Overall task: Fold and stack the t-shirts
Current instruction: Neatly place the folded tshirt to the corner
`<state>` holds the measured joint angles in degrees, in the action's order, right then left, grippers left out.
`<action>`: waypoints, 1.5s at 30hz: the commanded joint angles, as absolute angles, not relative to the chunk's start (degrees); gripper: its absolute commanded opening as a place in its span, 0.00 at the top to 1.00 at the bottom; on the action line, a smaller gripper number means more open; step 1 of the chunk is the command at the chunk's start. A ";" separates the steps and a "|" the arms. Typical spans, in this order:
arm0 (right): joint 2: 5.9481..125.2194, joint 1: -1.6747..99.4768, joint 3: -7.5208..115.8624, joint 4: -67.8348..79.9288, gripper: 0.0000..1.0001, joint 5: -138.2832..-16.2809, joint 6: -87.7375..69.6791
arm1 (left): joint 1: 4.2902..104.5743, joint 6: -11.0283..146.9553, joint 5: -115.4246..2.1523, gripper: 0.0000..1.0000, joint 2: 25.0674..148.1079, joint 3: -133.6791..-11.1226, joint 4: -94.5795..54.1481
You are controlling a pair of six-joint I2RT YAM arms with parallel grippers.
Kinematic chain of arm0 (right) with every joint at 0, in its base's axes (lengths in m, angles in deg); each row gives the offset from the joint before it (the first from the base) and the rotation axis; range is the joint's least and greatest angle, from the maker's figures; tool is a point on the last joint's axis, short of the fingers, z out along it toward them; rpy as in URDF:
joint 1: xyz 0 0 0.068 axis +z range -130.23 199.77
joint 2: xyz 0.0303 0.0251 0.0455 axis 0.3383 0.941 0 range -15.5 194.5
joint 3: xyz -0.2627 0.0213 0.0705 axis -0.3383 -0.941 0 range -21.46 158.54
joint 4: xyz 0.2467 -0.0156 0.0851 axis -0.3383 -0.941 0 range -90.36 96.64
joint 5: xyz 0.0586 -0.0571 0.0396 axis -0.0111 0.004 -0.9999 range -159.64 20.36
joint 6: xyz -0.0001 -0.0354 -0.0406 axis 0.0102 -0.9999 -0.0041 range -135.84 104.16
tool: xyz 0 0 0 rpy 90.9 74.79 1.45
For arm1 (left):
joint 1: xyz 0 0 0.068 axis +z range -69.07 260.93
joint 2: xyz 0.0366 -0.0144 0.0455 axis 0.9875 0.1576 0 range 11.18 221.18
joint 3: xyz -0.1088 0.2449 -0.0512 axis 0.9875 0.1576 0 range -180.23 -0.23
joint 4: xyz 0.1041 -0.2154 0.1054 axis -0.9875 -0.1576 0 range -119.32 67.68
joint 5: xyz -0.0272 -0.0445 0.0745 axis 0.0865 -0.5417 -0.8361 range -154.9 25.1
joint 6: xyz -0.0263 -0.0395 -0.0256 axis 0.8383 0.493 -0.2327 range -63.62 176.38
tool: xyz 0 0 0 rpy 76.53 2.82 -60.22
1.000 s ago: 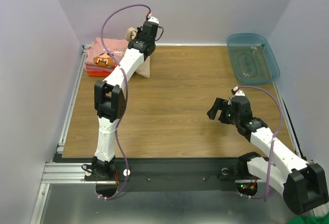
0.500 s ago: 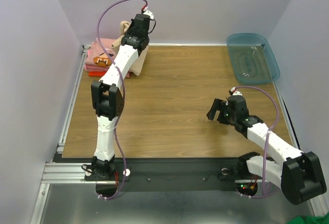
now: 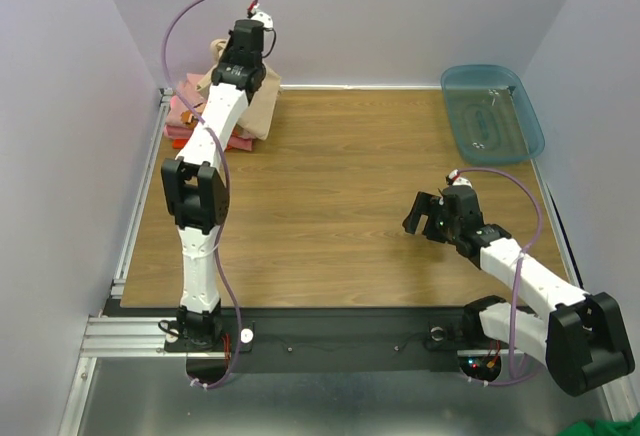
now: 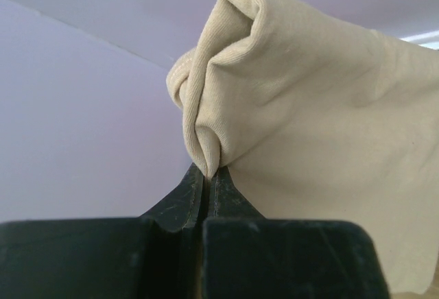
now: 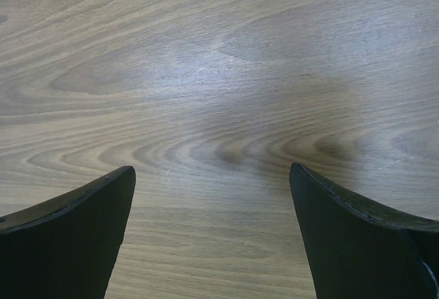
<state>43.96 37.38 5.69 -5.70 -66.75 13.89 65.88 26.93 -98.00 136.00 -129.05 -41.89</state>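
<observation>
I should keep moving my left gripper toward the rail and let go there, with the tan t-shirt over the stack [image 3: 262,108] and the pink t-shirt showing [image 3: 183,98] by the rail.
My left gripper [image 3: 222,59] is shut on a fold of the tan t-shirt [image 3: 256,108], which it holds up at the table's far left corner; the cloth hangs down over the stack. In the left wrist view the tan t-shirt [image 4: 309,107] bunches above the closed gripper [image 4: 208,175]. Under it lie the pink t-shirt [image 3: 186,104] and the red-orange t-shirt [image 3: 236,143], mostly hidden by the arm and the tan cloth. My right gripper [image 3: 418,213] is open and empty over bare wood; it also shows in the right wrist view [image 5: 212,175].
A teal translucent plastic bin [image 3: 492,113] stands at the far right corner. A metal rail [image 3: 135,216] runs along the table's left edge. Grey walls close in the back and sides.
My left gripper has carried the tan t-shirt left and back, from beside the stack to over it. The right arm has barely moved, its gripper staying open.
</observation>
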 commanded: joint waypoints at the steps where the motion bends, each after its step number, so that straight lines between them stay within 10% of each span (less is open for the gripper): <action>1: 44.27 37.18 5.78 -2.85 0.00 -65.34 14.13 | 68.18 27.56 -97.50 1.00 129.30 -128.29 -36.29; 30: 41.90 37.18 6.13 -2.85 0.00 -67.79 15.09 | 82.16 35.99 -91.97 1.00 141.52 -126.62 -29.79; 31: 41.90 37.18 6.31 -2.85 0.00 -67.88 15.09 | 82.25 36.43 -92.14 0.90 142.13 -126.97 -29.79; 34: 41.81 37.18 7.01 -2.94 0.00 -68.41 15.27 | 83.30 39.06 -94.77 0.04 142.14 -126.97 -29.53; 45: 36.10 37.18 6.49 -4.08 0.00 -69.38 17.11 | 85.77 63.22 -87.24 0.02 123.62 -125.32 -37.61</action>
